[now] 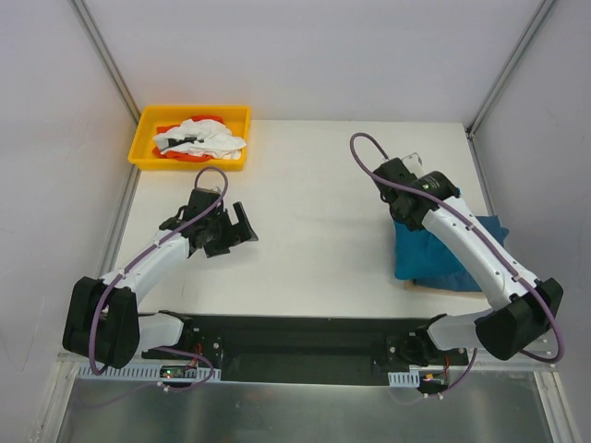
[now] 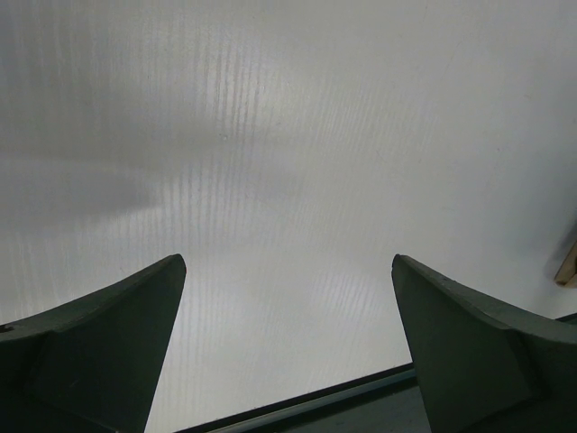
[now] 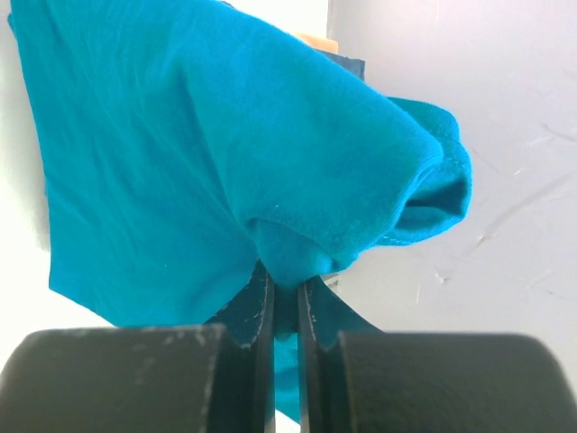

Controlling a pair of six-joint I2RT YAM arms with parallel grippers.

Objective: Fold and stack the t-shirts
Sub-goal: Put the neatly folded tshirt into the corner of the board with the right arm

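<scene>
The teal-blue t-shirt's edge (image 1: 398,255) is hanging out past the stack. My right gripper should pull the t-shirt's fold toward the grey wall (image 1: 517,166) next until the t-shirt's edge sits over the stack.
A teal-blue t-shirt (image 1: 434,254) hangs folded from my right gripper over a stack at the right side of the table, partly under my right arm. My right gripper (image 1: 406,217) is shut on a fold of this t-shirt (image 3: 225,162); in the right wrist view the cloth is pinched between the two fingers (image 3: 257,316) and hangs beyond them. My left gripper (image 1: 235,226) is open and empty over the bare white table at the left; the left wrist view shows its two fingers (image 2: 117,334) wide apart with only table between them.
A yellow tray (image 1: 148,125) at the back left holds white and red cloths (image 1: 201,140). Grey walls stand on the left, back and right. A black base strip (image 1: 305,337) runs along the table's near edge.
</scene>
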